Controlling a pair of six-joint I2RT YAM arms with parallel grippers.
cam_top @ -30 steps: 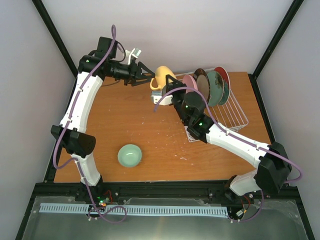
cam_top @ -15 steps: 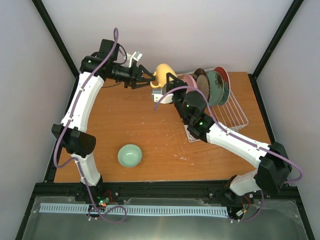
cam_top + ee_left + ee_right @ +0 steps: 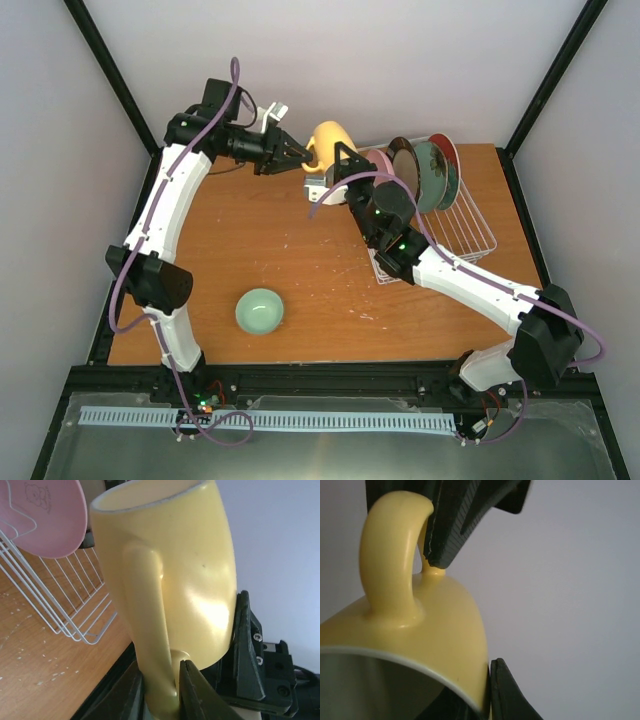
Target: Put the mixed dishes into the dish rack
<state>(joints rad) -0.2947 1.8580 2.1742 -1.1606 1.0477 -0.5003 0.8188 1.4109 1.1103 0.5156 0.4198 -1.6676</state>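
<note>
My right gripper is pinching the mug's rim, and its arm is over the rack's front. So it should open and move away before my left gripper brings the mug there.
The cream-yellow mug is held in the air at the left end of the white wire dish rack. My left gripper is shut on the mug's handle, with a finger on each side of it. My right gripper is shut on the mug's rim; one finger presses the outer wall and the other is hidden inside. The pink plate, the dark plate with cream centre, the mint-green plate and the red plate stand in the rack. The mint-green bowl sits on the table.
The rack stands at the back right of the wooden table. Its wires and the pink plate show left of the mug in the left wrist view. Black frame posts and white walls close in the back and sides.
My left gripper moved right to the mug and closed on its handle. The mug, held by the right gripper, rose slightly toward the back.
</note>
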